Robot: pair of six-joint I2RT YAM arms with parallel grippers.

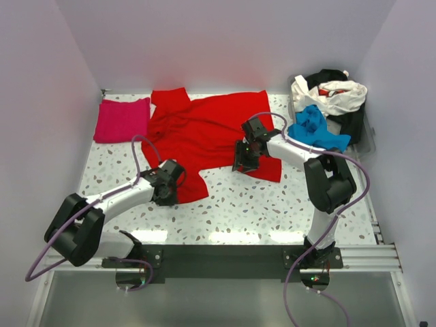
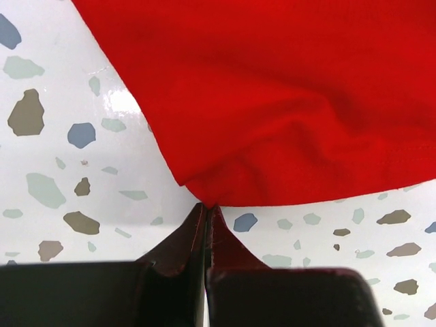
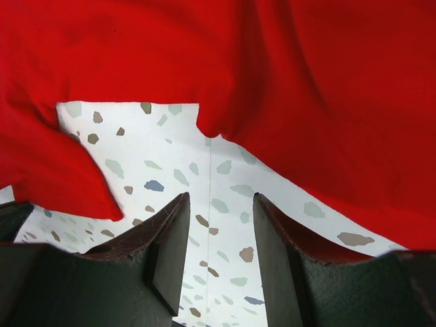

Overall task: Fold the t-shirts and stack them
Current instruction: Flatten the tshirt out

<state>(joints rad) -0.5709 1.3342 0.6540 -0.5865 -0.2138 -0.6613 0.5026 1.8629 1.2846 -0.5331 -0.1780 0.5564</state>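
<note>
The near hem bends inward in a slack notch [image 1: 202, 170], so I expect the red t-shirt [image 1: 214, 133] to open out to a straight edge once I draw its corners apart.
The large red t-shirt [image 1: 204, 129] lies spread and rumpled on the speckled table [image 1: 272, 204]. My left gripper [image 1: 170, 189] is at its near left corner, jaws shut, with the corner of the red cloth [image 2: 272, 102] pinched at the fingertips [image 2: 206, 206]. My right gripper [image 1: 246, 158] sits over the shirt's near right hem, open and empty [image 3: 221, 201], with bare table between the fingers and red cloth [image 3: 327, 88] just ahead. A folded magenta-pink t-shirt [image 1: 122, 119] lies at the back left. Blue [image 1: 317, 129], white [image 1: 334, 95] and black [image 1: 353, 122] shirts are piled at the back right.
The pile at the right rests partly in a grey bin [image 1: 368, 139] against the right wall. White walls close in the table at the left, back and right. A metal rail [image 1: 225, 253] with the arm bases runs along the near edge.
</note>
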